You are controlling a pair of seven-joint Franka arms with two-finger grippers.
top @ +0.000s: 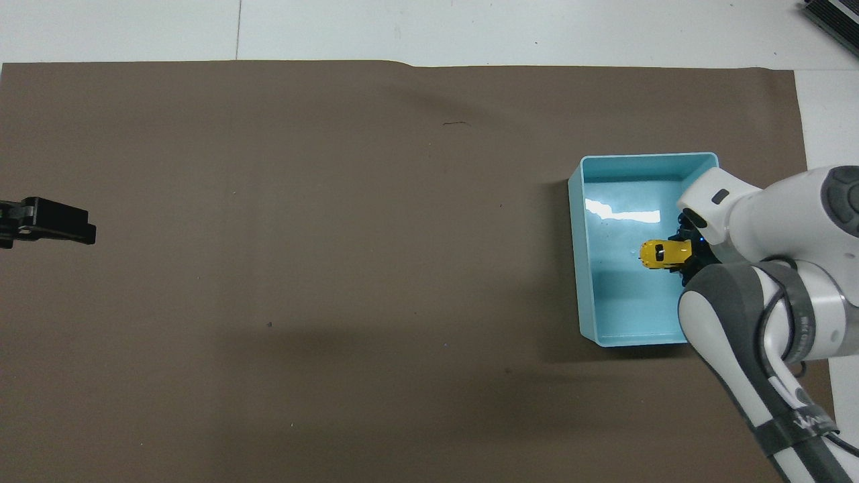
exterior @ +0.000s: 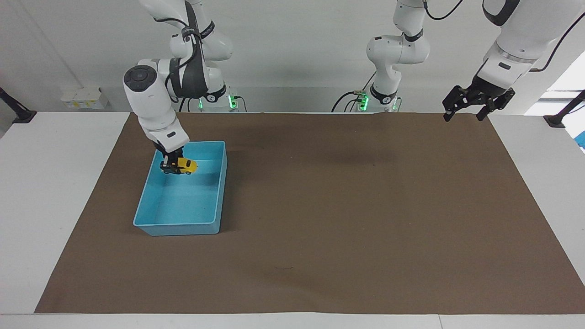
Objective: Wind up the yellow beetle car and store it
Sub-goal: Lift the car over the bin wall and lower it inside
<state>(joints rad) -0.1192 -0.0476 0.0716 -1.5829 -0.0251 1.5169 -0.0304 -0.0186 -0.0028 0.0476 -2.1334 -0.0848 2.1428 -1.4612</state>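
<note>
The yellow beetle car [exterior: 188,165] is hanging with its wheels down above the blue bin's empty bottom [exterior: 192,192]. My right gripper should go on lowering the car until its wheels touch the bin's bottom.
The yellow beetle car [exterior: 186,166] hangs in my right gripper [exterior: 172,164], which is shut on it. The car is above the blue bin [exterior: 183,226], over the half of the bin's floor nearer to the robots. In the overhead view the car [top: 663,253] shows over the bin [top: 577,268], with the right gripper [top: 686,253] partly hidden under the wrist. My left gripper [exterior: 477,104] waits, open and empty, raised over the mat's side edge at the left arm's end; it also shows in the overhead view [top: 47,221].
A brown mat [exterior: 347,205] covers most of the white table [exterior: 55,183]. The bin stands on the mat toward the right arm's end. A white socket box [exterior: 84,98] sits at the wall.
</note>
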